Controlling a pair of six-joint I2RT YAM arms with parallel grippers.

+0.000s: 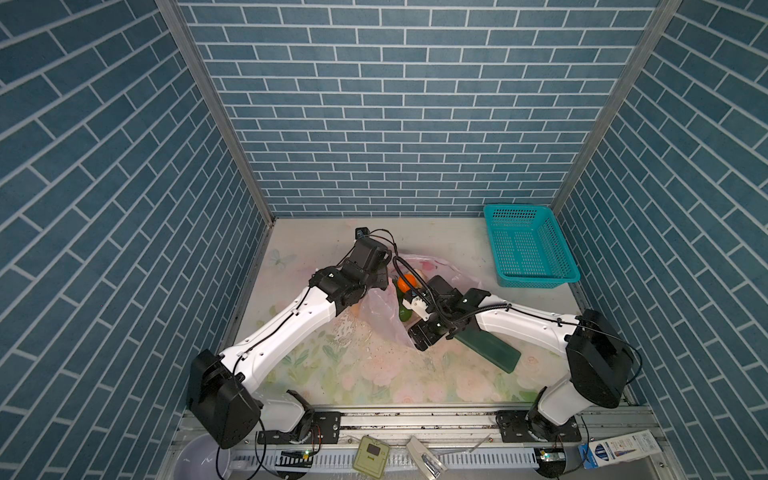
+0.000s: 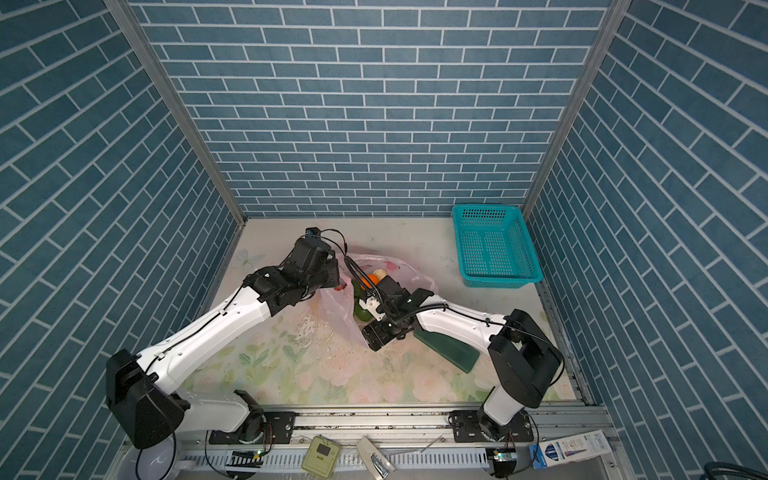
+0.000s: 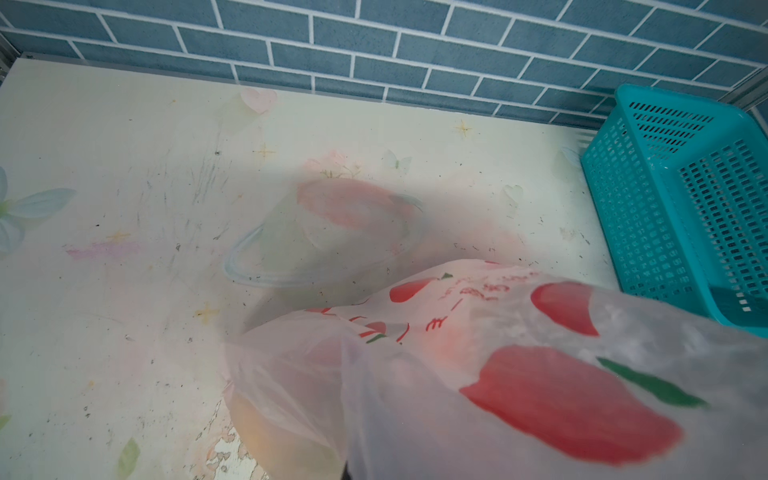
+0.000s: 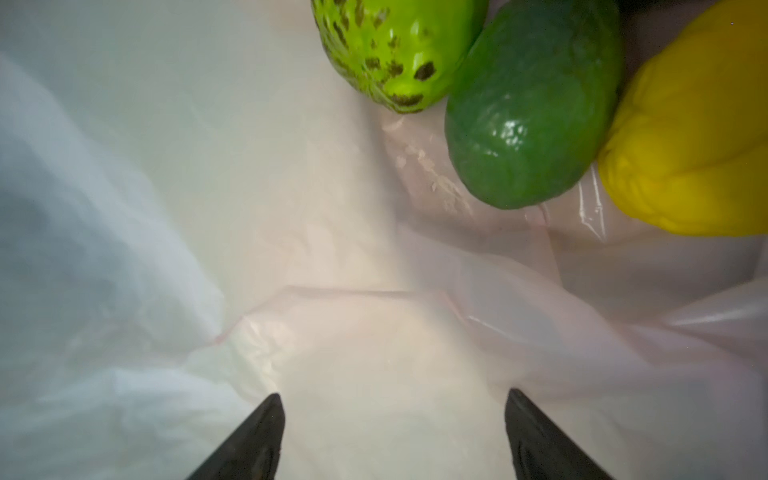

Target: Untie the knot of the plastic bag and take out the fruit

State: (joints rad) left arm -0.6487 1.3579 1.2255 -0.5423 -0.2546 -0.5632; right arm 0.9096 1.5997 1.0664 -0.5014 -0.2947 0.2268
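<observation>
The plastic bag's near side (image 1: 389, 313) slants tight to my right gripper and makes the bag's opening narrower. My left gripper should first ease the bag's rim toward the basket (image 1: 531, 248).
In both top views the pale-pink plastic bag (image 1: 376, 309) (image 2: 334, 309) lies mid-table with its mouth open. My left gripper (image 1: 384, 282) is shut on the bag's left rim and holds it up. In the left wrist view the red-printed bag (image 3: 457, 374) drapes over the fingers and hides them. My right gripper (image 4: 395, 397) is open inside the bag, with nothing between its fingers. Just ahead of it lie fruit: a spotted bright green one (image 4: 395, 50), a dark green one (image 4: 528, 108) and a yellow one (image 4: 690, 137). An orange fruit (image 1: 406, 282) shows at the mouth. The knot is out of view.
A teal perforated basket (image 1: 515, 206) (image 3: 681, 199) stands at the back right by the wall. A flat dark green block (image 1: 494, 349) lies under the right forearm. Blue brick walls close three sides. The arms' metal rail (image 1: 415, 419) runs along the front edge.
</observation>
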